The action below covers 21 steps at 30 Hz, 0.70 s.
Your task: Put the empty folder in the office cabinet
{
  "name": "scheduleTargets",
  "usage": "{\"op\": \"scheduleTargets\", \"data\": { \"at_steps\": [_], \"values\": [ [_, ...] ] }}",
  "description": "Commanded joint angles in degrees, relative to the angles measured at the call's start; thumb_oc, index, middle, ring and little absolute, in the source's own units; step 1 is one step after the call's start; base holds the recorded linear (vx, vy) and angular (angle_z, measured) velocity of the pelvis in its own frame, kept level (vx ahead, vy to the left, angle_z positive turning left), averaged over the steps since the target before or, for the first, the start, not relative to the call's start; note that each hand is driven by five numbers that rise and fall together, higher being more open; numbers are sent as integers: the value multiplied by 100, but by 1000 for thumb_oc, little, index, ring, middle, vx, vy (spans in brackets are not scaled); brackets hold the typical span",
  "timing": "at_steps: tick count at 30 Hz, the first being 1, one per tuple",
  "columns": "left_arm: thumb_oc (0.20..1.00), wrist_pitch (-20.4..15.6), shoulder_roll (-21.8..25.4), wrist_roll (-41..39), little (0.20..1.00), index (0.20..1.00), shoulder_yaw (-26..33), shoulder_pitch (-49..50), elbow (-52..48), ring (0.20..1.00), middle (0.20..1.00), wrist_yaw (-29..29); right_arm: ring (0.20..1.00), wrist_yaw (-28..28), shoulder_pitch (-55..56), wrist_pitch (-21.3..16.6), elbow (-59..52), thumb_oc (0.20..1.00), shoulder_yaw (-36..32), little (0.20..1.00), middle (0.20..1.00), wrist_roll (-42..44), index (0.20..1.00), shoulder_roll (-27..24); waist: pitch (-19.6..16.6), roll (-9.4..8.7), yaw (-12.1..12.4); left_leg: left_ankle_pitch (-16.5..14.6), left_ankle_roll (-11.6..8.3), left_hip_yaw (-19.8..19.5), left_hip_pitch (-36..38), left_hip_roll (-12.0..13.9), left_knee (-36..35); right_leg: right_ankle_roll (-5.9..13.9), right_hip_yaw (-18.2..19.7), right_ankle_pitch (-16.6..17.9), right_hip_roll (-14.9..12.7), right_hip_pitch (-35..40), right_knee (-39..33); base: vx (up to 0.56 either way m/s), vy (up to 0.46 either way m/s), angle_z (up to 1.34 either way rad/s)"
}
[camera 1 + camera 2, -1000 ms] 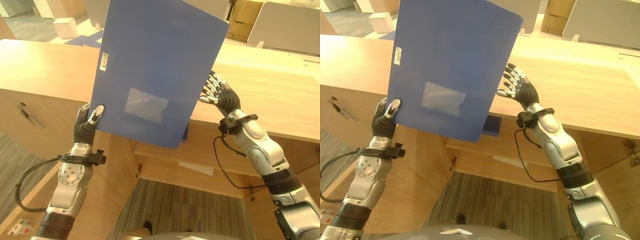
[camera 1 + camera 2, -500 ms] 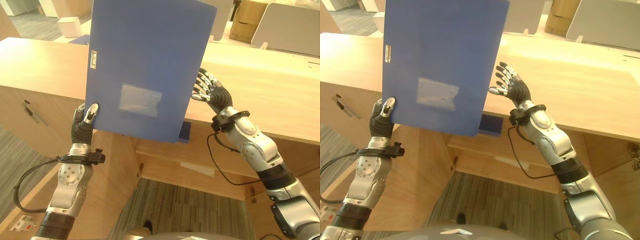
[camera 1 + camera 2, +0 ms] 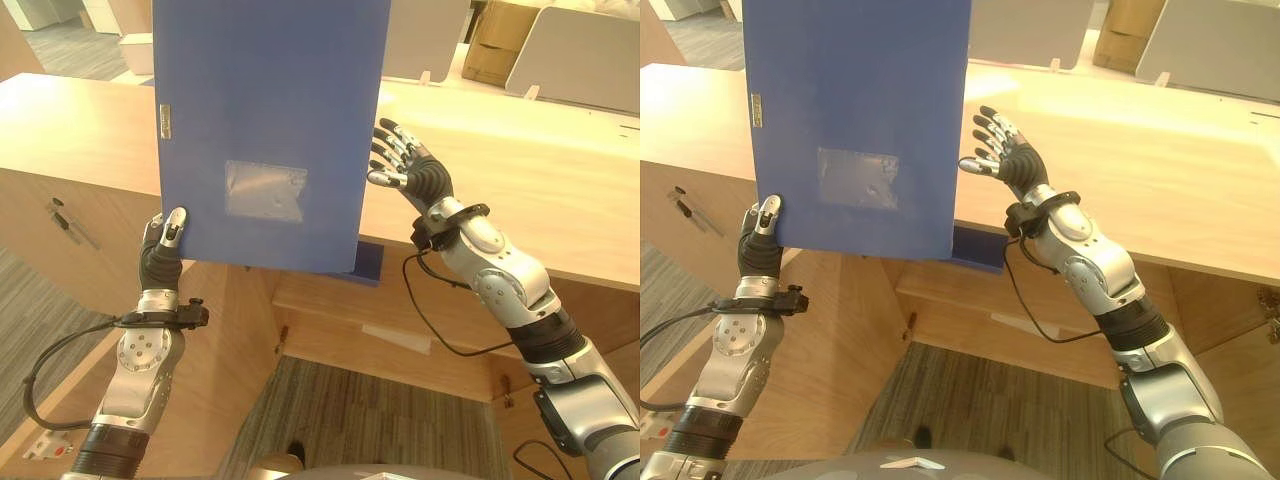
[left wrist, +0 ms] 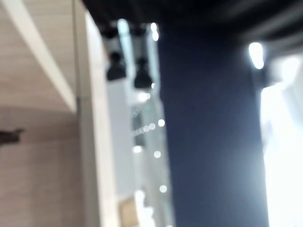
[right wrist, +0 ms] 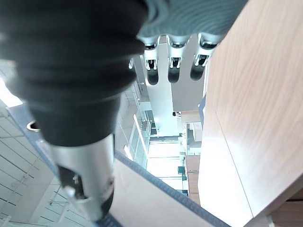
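Note:
My right gripper will carry the blue folder (image 3: 270, 120), which stands straight from its held lower corner (image 3: 180, 243), so I expect it to stay flat and shut as it moves.
A large blue folder (image 3: 270, 120) with a clear label pocket stands upright in the air in front of the wooden cabinet (image 3: 330, 305). My left hand (image 3: 160, 262) is shut on its lower left corner, thumb on the front face. My right hand (image 3: 418, 175) is open with spread fingers, just beside the folder's right edge; I cannot tell if the thumb touches it. The left wrist view shows the folder's dark blue face (image 4: 208, 118) up close. Straight fingers (image 5: 173, 66) appear in the right wrist view.
A wide wooden countertop (image 3: 520, 170) runs across above the open cabinet shelf. Another blue item (image 3: 371, 264) lies on that shelf behind the folder's lower edge. A closed door with a dark handle (image 3: 62, 218) is at the left. Grey carpet (image 3: 370, 410) lies below.
The folder has turned from tilted to upright and shifted left. My right hand has moved left and up with the folder's right edge, staying open. The left hand keeps its grip.

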Motion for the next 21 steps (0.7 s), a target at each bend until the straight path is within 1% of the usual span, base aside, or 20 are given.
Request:
{"op": "scheduleTargets", "data": {
  "at_steps": [1,11,14,18,20,21],
  "values": [
    [200,-400,513,514,200,200,-223,-392,-200,200,200,-27,1000,223,-360,-154,-573,1000,330,1000,1000,329,1000,47,-391,-26,83,-357,-77,-121,80,230,-56,561,245,19,-543,23,-25,0,0,0],
    [200,-496,593,533,200,200,-50,-252,-148,200,200,-32,1000,571,-75,-164,-664,1000,147,1000,1000,394,1000,-178,-396,-29,48,-351,-86,-113,73,240,-56,576,246,27,-555,10,-25,0,0,0],
    [200,-477,622,577,200,200,1,-217,-174,200,200,-10,1000,671,33,-162,-731,1000,69,1000,1000,478,1000,-277,-391,-35,36,-349,-86,-116,70,240,-56,586,243,35,-560,8,-25,0,0,0],
    [200,-534,649,552,200,200,53,-160,-117,200,200,-32,1000,956,193,-108,-788,1000,-18,1000,1000,553,1000,-393,-386,-38,18,-349,-81,-114,72,242,-56,586,248,38,-562,7,-25,0,0,0],
    [200,-560,678,534,200,200,91,-132,-103,200,200,-70,1000,1201,275,-64,-778,1000,-77,1000,1000,646,1000,-499,-384,-54,10,-346,-80,-122,73,240,-56,586,250,38,-560,10,-25,0,0,0],
    [200,-560,678,534,200,200,91,-132,-103,200,200,-70,1000,1201,275,-64,-778,1000,-77,1000,1000,646,1000,-499,-384,-54,10,-346,-80,-122,73,240,-56,586,250,38,-560,10,-25,0,0,0]
  ]
}}
